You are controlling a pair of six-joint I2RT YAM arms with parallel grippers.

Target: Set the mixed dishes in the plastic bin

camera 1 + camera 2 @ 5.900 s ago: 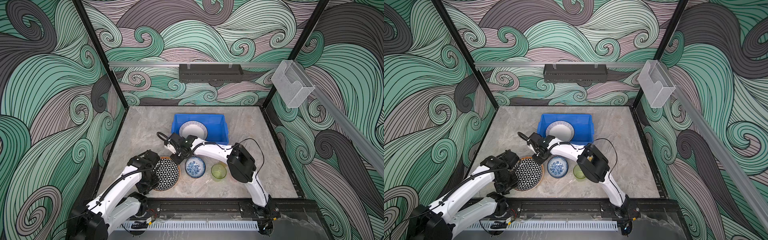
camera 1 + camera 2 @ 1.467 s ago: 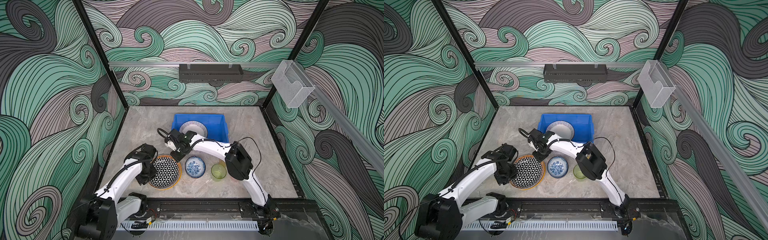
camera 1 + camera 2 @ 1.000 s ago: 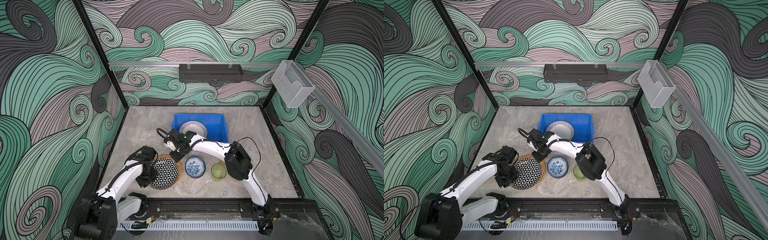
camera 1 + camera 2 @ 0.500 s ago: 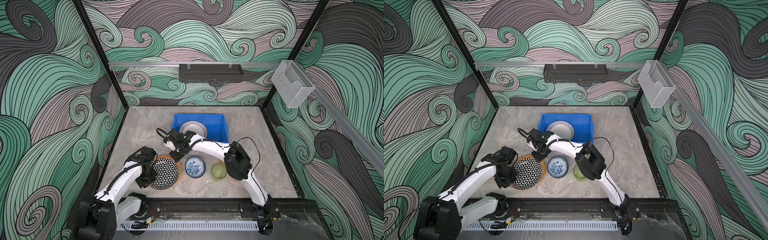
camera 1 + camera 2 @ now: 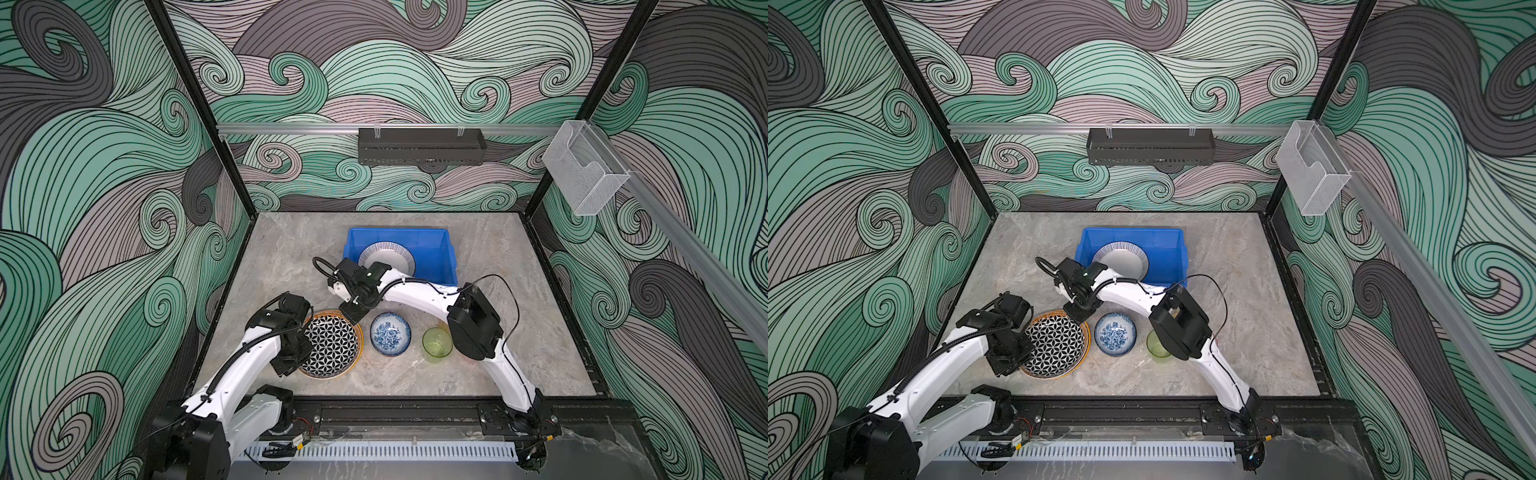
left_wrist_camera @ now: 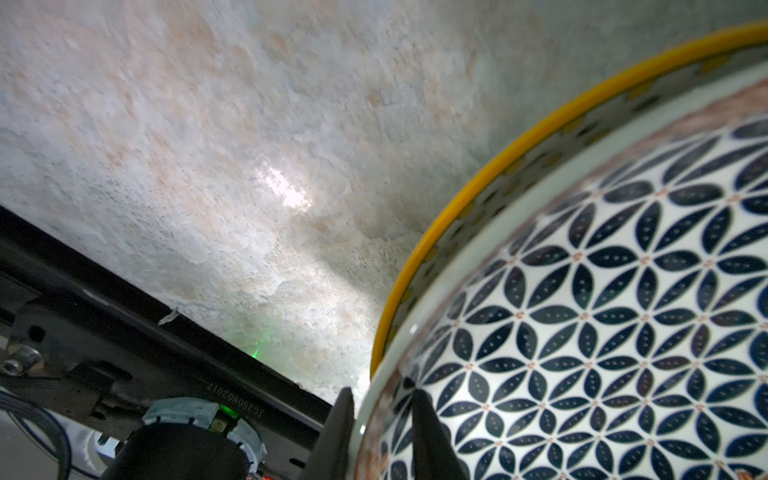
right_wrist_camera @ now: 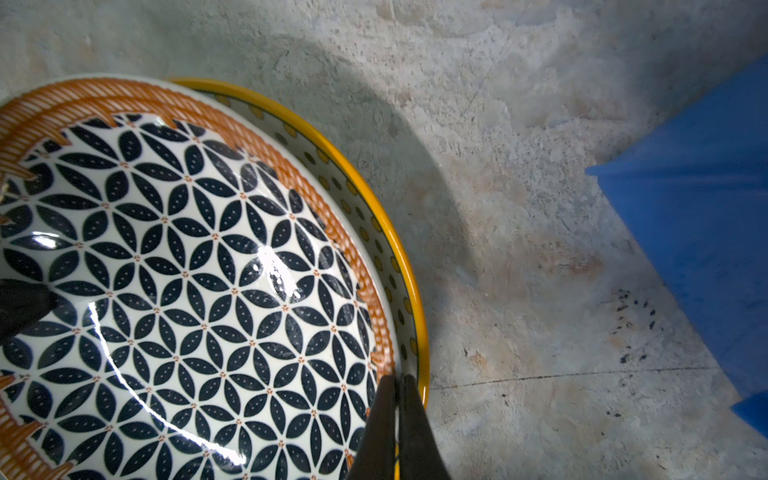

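Observation:
The star plate's rim needs my right gripper to open around it before my left gripper lifts the plate, because my right gripper is shut at the seam between the stacked plates.
A geometric-star plate lies stacked on a dotted-rim plate with a yellow edge at the front left. My left gripper is open around the star plate's left rim, one finger inside and one outside. My right gripper is shut, its tips resting at the seam between the two plates on their far right side. The blue plastic bin holds a striped-rim plate. A blue-floral bowl and a green cup stand to the right of the stack.
A black perforated tray hangs on the back wall and a clear holder on the right wall. A black rail runs along the table's front edge, close behind my left gripper. The right arm's elbow hangs beside the green cup.
My left gripper's fingers stand apart around the star plate's rim. The right gripper has stayed shut at the stack's far edge, and the dishes have not shifted.

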